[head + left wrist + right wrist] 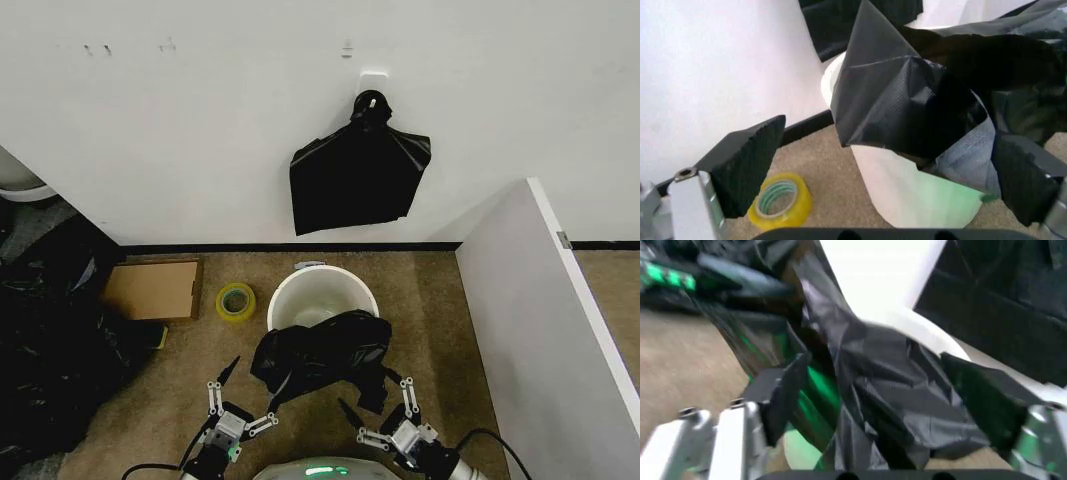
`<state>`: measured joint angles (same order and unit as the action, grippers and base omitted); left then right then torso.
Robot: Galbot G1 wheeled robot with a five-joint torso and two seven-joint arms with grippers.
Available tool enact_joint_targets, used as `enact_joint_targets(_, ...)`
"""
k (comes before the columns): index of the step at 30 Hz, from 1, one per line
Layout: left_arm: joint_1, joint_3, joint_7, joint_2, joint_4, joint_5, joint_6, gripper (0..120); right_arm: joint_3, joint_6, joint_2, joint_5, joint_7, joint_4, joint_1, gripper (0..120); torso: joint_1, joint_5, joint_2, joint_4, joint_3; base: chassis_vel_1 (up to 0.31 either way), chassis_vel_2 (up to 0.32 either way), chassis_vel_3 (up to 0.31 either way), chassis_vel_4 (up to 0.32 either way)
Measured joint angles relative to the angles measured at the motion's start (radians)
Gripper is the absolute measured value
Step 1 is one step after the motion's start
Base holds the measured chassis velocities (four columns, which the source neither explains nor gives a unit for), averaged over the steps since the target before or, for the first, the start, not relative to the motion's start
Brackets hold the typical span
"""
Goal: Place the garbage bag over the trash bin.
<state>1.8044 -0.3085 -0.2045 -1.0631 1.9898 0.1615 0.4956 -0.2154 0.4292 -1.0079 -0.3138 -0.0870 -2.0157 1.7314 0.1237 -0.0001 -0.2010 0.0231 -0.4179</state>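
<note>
The garbage bag (328,352) is lying in loose, bunched folds, so it will open out into a wide sheet when my right gripper pulls its edge outward.
The trash bin (322,290), a round white bucket, stands on the tan floor by the wall. The garbage bag (322,360), glossy, black and wrinkled, hangs crumpled over the bin's near rim and covers only that side of the opening. My left gripper (245,395) is open just to the bag's lower left. My right gripper (378,408) is open at its lower right. In the left wrist view the bag (907,100) drapes over the bin (920,197) between the spread pads (747,165). In the right wrist view the bag (893,405) lies between the wide-apart fingers (783,395).
A squarish black bag (360,175) hangs from a wall hook above the bin. A yellow tape roll (236,301) and a cardboard box (152,288) lie left of the bin. A dark heap (50,340) fills the far left. A white partition (540,320) stands right.
</note>
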Motion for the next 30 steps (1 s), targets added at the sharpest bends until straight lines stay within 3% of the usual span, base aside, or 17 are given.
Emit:
enact_joint_targets(6, 0.0, 0.001, -0.004, -0.002, 0.003, -0.001, -0.002, 100, 0.036, -0.056, -0.03, -0.121, -0.062, 0.028, -0.006, 48, 0.0, 0.0001, 0.0, 0.0, 0.0, 0.0, 0.0, 0.0, 0.0)
enact_joint_targets(8, 0.0, 0.001, -0.004, -0.002, 0.004, -0.001, -0.002, 100, 0.037, -0.06, -0.031, -0.125, -0.065, 0.029, -0.006, 48, 0.0, 0.0001, 0.0, 0.0, 0.0, 0.0, 0.0, 0.0, 0.0)
enact_joint_targets(11, 0.0, 0.001, -0.004, -0.004, 0.006, -0.001, -0.003, 100, 0.038, -0.114, -0.049, -0.22, -0.144, 0.046, -0.01, 35, 0.0, 0.0, 0.0, 0.0, 0.0, 0.0, 0.0, 0.0, 0.0)
enact_joint_targets(14, 0.001, 0.001, -0.004, -0.006, 0.008, -0.001, -0.003, 100, 0.037, -0.15, -0.074, -0.297, -0.242, 0.061, -0.024, 47, 0.0, 0.0, 0.0, -0.0001, 0.0, 0.0, 0.0, 0.0, 0.0)
enact_joint_targets(17, 0.002, 0.002, -0.004, -0.006, 0.008, -0.001, -0.003, 100, 0.048, -0.167, -0.085, -0.307, -0.291, 0.062, -0.03, 41, 0.0, 0.0002, 0.0, -0.0001, 0.0, 0.0, 0.0, 0.0, 0.0)
enact_joint_targets(22, 0.001, 0.001, -0.004, -0.008, 0.006, -0.001, -0.003, 100, 0.052, -0.177, -0.085, -0.304, -0.308, 0.053, -0.027, 22, 0.0, 0.0001, 0.0, -0.0001, 0.0, 0.0, 0.0, 0.0, 0.0)
enact_joint_targets(28, -0.006, 0.005, -0.01, -0.017, -0.008, -0.002, -0.003, 100, 0.049, -0.148, -0.073, -0.252, -0.251, 0.041, -0.011, 0, 0.0, 0.0001, 0.0, 0.0, 0.0, 0.0, 0.0, 0.0, 0.0)
enact_joint_targets(30, -0.007, 0.005, -0.011, -0.018, -0.013, -0.001, -0.003, 100, 0.049, -0.141, -0.071, -0.229, -0.233, 0.036, -0.011, 0, 0.0, 0.0001, 0.0, 0.0, 0.0, 0.0, 0.0, 0.0, 0.0)
